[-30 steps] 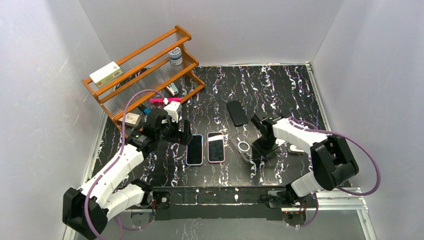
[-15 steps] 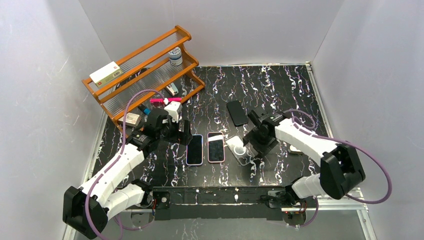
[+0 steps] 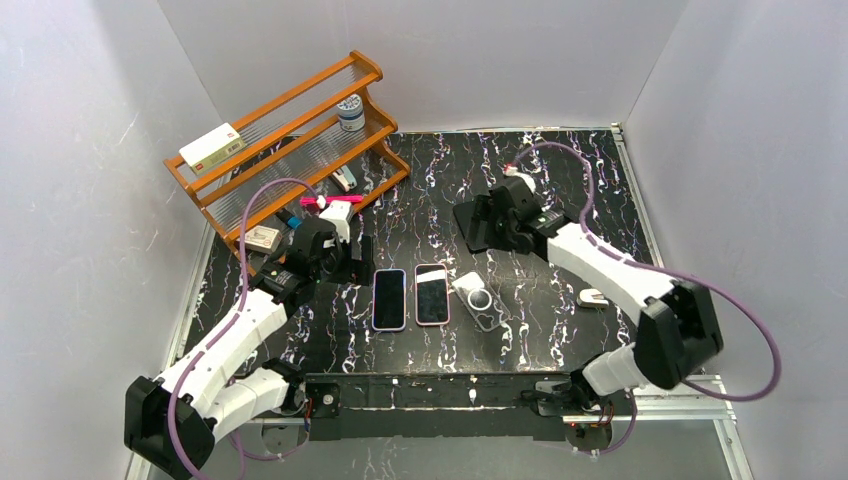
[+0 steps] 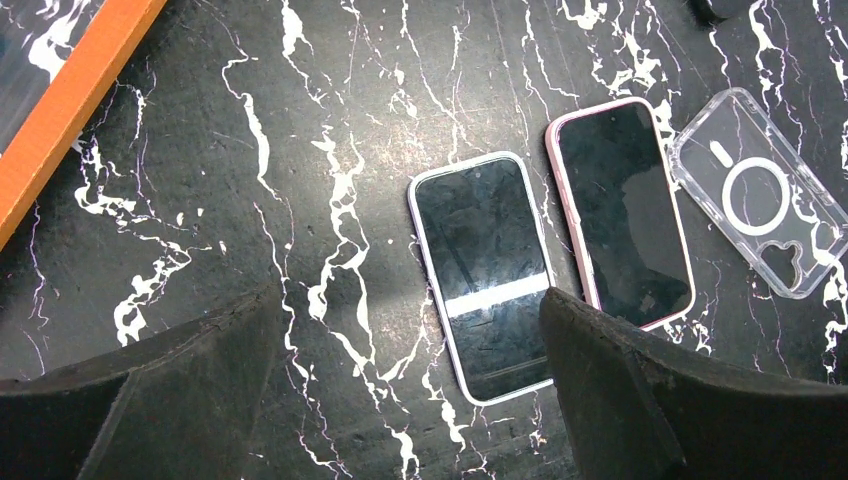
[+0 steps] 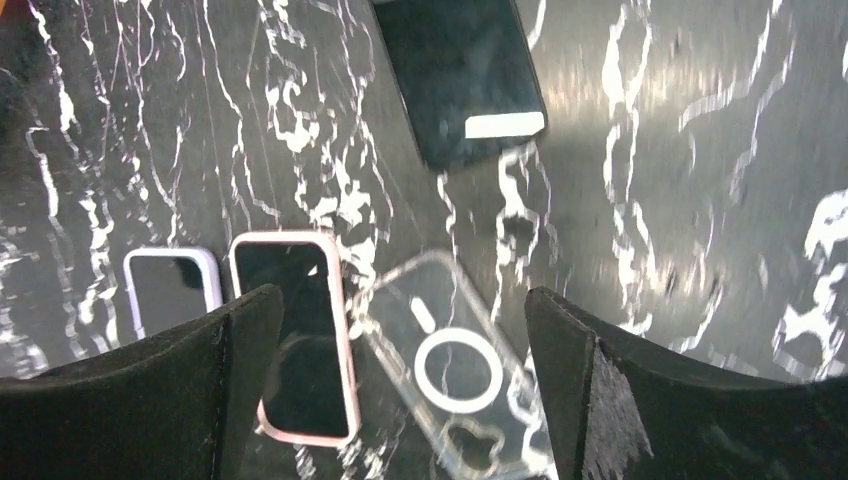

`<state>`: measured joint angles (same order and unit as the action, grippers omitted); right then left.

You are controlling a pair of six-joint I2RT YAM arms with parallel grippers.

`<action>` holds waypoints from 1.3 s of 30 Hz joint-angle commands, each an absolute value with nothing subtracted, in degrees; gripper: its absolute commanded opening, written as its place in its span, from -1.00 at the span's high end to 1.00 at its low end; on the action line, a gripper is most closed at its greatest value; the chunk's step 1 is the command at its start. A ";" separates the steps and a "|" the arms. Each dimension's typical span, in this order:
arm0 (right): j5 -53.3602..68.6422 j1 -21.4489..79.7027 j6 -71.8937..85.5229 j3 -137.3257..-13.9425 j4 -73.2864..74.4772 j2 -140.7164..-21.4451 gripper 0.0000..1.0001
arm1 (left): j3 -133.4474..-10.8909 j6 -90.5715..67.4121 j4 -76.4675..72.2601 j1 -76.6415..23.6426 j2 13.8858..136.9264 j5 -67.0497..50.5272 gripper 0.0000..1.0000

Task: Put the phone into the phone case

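Observation:
The black phone's long edges are free of the clear phone case, so my right gripper should go on toward the black phone and close across its width.
A bare black phone lies face up at mid-table. The clear phone case, with a white ring, lies flat to the right of a pink-cased phone. A lilac-cased phone lies left of that. My right gripper hangs open and empty above the table, between the black phone and the clear case. My left gripper is open and empty by the lilac phone's far left corner.
A wooden rack stands at the back left with a white box and a tin on it. Small items lie at its foot. A small white object lies at the right.
The right gripper opened and let go of the clear case, which now lies beside the pink-cased phone. The right arm then swung back toward the black phone. The left arm barely moved.

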<state>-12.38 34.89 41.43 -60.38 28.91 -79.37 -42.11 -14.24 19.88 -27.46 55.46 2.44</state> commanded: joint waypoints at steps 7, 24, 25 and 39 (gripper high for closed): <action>-17.31 33.75 15.05 -73.46 17.78 -98.00 -0.97 | -43.64 -14.95 21.78 -27.60 55.14 3.55 -0.96; -8.67 27.83 10.94 -81.74 18.85 -113.29 -0.97 | -43.04 -13.11 21.18 -27.60 55.70 0.88 -0.96; -8.02 27.84 10.65 -81.74 18.48 -113.54 -0.97 | -43.05 -13.05 21.18 -27.61 55.76 0.88 -0.96; -7.01 27.84 10.54 -84.20 20.43 -118.46 -0.97 | -43.24 -13.02 21.19 -27.60 55.64 3.08 -0.96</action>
